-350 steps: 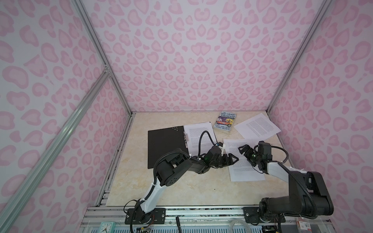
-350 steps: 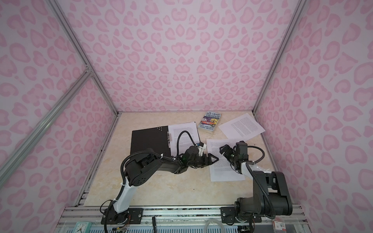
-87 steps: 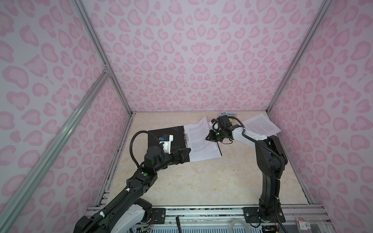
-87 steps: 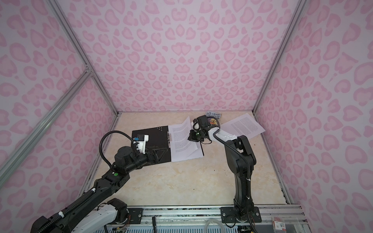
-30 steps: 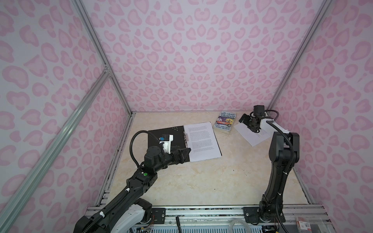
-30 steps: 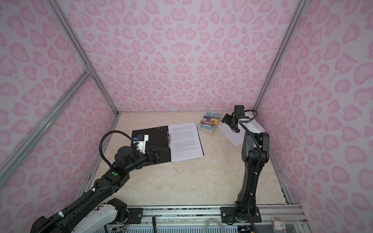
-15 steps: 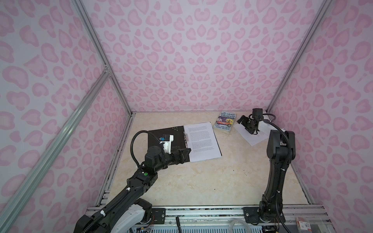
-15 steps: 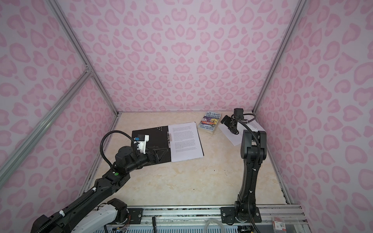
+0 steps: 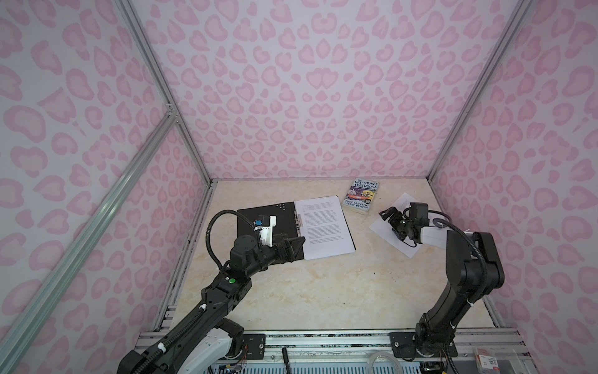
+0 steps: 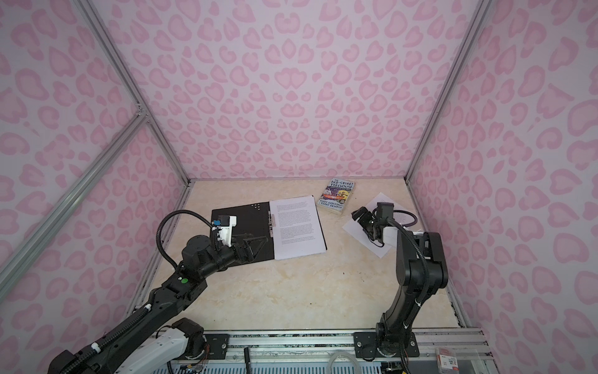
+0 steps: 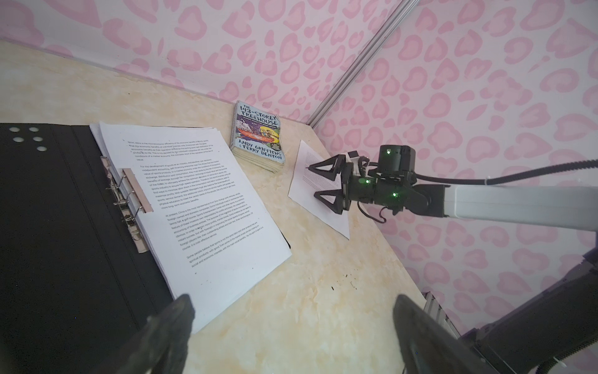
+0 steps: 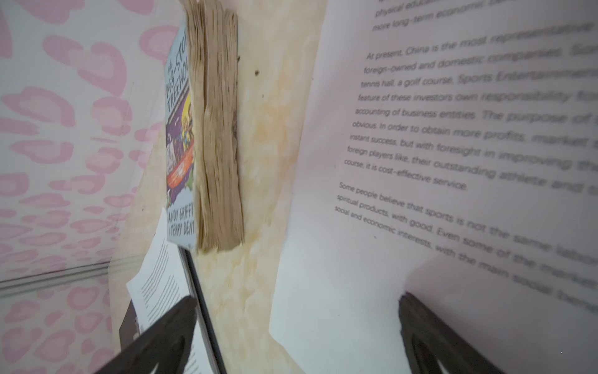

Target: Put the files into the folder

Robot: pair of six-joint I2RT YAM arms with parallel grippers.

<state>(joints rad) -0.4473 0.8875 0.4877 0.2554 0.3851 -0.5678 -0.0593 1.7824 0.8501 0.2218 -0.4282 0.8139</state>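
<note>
Next, my right gripper pulls the loose file (image 9: 398, 244) closer to the front edge (image 9: 393, 273) and turns it square first, because the file lies crooked and far from my left gripper.
The folder (image 9: 265, 223) lies open at the table's middle left, its black inside up, and shows in both top views (image 10: 246, 223). On its right half, beside the spine clip (image 11: 129, 194), lies a stack of files (image 9: 323, 226) (image 11: 200, 200). One loose sheet (image 9: 378, 226) (image 11: 336, 220) lies at the back right. My right gripper (image 9: 390, 221) (image 11: 320, 181) presses open on that sheet (image 12: 453, 162), holding nothing, and slides it forward. My left gripper (image 9: 297, 248) (image 11: 294, 307) stands open and empty at the stack's near left corner.
A paperback book (image 9: 364, 196) (image 12: 220, 145) lies flat near the back wall, between the folder and the loose sheet. Pink-patterned walls enclose the table on three sides. A metal rail (image 9: 323, 336) runs along the front edge.
My right gripper has come forward and down from the back right corner onto the loose sheet. The left arm has stayed almost still. Earlier, a sheet went from mid-table into the folder.
</note>
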